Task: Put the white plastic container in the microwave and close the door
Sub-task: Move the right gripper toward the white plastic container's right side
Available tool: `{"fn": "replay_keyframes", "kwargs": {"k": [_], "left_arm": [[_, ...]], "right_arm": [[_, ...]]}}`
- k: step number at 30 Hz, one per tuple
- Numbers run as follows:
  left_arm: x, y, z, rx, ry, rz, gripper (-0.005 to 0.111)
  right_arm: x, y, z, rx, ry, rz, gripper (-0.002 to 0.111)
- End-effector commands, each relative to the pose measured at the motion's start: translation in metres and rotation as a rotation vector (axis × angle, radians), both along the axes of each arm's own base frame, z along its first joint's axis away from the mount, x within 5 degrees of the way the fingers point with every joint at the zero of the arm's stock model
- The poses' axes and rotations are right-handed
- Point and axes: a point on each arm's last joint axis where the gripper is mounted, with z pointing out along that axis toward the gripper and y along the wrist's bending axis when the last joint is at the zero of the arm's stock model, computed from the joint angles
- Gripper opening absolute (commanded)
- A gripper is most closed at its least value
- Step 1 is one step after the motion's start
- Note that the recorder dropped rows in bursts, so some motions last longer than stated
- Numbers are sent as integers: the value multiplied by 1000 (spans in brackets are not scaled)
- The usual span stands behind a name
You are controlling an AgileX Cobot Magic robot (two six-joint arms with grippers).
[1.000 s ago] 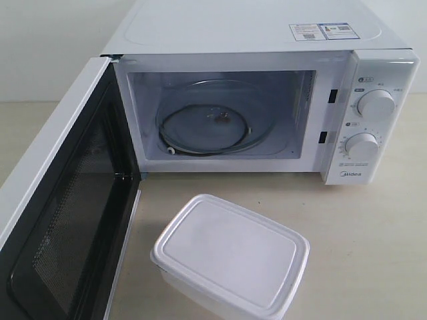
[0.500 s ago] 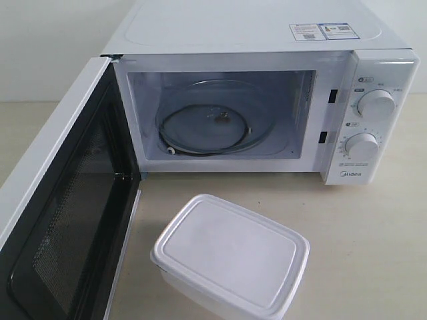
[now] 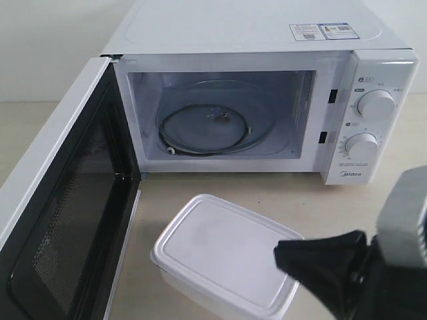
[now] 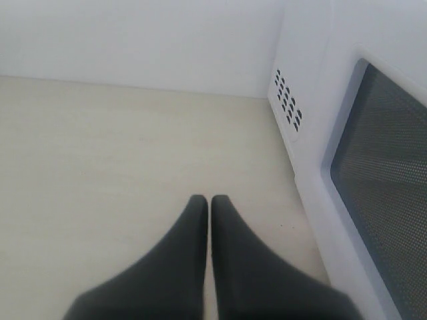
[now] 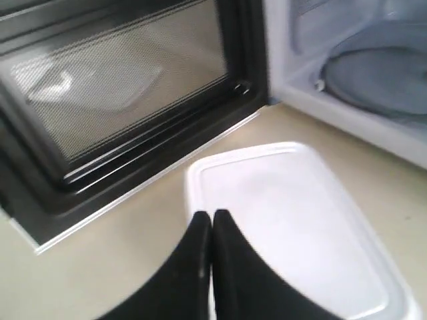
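My right gripper is facing the white plastic container's short end [image 3: 288,280]. I should push the container around toward the microwave, then move back and open over the container's long side [image 3: 213,291].
The white plastic container [image 3: 223,257] [image 5: 300,220] sits lidded on the table in front of the microwave [image 3: 267,100]. The door [image 3: 67,207] [image 5: 120,87] hangs wide open to the left, mesh inner face showing. Inside lies the glass turntable [image 3: 210,123]. My right gripper [image 3: 280,253] [image 5: 211,215] is shut and empty, its black tip hovering over the container's lid near one edge. My left gripper [image 4: 209,200] is shut and empty above bare table beside the door's outer face [image 4: 380,173]; it does not show in the exterior view.
The beige table [image 3: 373,220] extends right of the container. The control panel with two dials [image 3: 375,103] is on the microwave's right. A white wall [image 4: 133,40] stands behind the table.
My right gripper has come into the exterior view from the lower right and now reaches over the container's right side. Container, microwave and door have not moved.
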Motion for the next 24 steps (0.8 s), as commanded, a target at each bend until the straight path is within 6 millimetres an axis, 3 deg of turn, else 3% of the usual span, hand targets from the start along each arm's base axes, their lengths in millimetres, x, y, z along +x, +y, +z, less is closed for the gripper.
{"fn": "replay_keyframes", "kwargs": {"k": [1, 8, 17, 20, 22, 24], "left_arm": [[0, 0, -1, 3, 2, 4, 4], [0, 0, -1, 3, 2, 4, 4], [0, 0, -1, 3, 2, 4, 4], [0, 0, -1, 3, 2, 4, 4], [0, 0, -1, 3, 2, 4, 4], [0, 0, -1, 3, 2, 4, 4]], "right_arm": [[-6, 22, -15, -50, 58, 122, 0], [-5, 46, -48, -94, 160, 208, 0], [16, 41, -92, -223, 286, -61, 0], [32, 27, -92, -201, 239, -318, 0], [45, 7, -86, -163, 167, -612, 0], [48, -7, -82, -160, 133, -784, 0]]}}
